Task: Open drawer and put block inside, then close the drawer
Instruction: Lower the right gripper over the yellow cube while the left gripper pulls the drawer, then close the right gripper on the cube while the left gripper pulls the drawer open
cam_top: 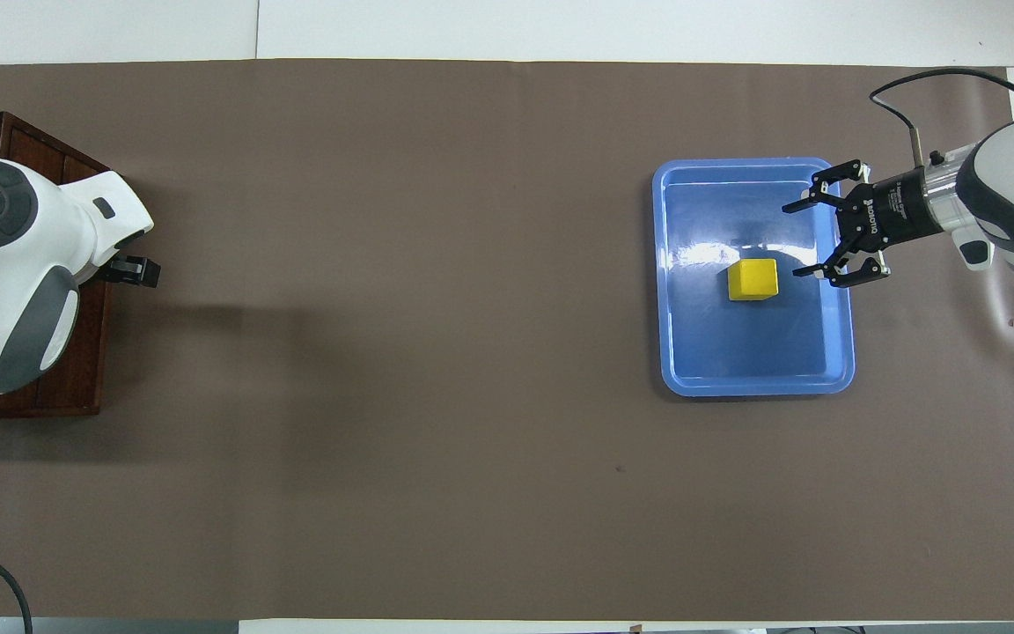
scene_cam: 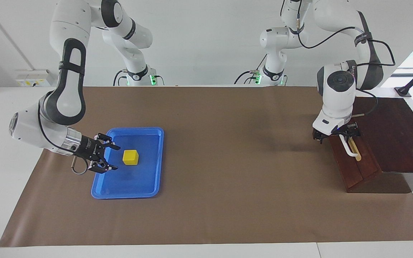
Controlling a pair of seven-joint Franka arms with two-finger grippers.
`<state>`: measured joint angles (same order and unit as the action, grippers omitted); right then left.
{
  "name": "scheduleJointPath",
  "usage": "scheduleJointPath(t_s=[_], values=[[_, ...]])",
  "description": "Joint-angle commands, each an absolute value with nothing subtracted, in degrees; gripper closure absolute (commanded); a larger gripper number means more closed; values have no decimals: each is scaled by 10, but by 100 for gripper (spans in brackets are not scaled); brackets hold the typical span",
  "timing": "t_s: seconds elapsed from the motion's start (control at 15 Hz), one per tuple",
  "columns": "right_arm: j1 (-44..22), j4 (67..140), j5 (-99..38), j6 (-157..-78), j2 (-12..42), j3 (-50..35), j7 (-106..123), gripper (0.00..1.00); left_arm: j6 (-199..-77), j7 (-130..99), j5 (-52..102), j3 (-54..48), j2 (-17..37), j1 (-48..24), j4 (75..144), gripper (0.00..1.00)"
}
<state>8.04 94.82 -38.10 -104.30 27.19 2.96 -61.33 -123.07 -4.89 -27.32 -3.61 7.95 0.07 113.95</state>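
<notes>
Clear brown mat (cam_top: 171, 349) is in front of the dark wooden drawer (cam_top: 76, 370). The drawer will slide straight out over the mat when I pull the white handle.
The yellow block (scene_cam: 131, 157) lies in a flat blue tray (scene_cam: 127, 195) toward the right arm's end of the table; it also shows in the overhead view (cam_top: 753, 280). My right gripper (scene_cam: 116, 157) is open and points sideways over the tray's rim, beside the block and a little apart from it, as the overhead view (cam_top: 793, 242) also shows. The dark wooden drawer (scene_cam: 362, 168) looks shut in its cabinet (scene_cam: 400, 136) at the left arm's end. My left gripper (scene_cam: 336, 135) is open at the end of the white handle (scene_cam: 349, 148) nearer the robots. In the overhead view the left hand hides the handle.
The tray (cam_top: 753, 387) holds only the block. A brown mat (scene_cam: 228, 161) covers the table between the tray and the cabinet (cam_top: 36, 145). The cabinet stands at the mat's edge.
</notes>
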Motion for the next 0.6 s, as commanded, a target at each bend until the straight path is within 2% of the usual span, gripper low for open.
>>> scheduleJointPath(t_s=[0.0,0.53], values=[[91,973,-408,-1048,266,25,-589,9,-1252,-57,-300,-37,86,10,1150,0],[91,1050,-442,-1079,244,25,-558,9,-1284,-120,-294,-41,108,-20,1143,0]])
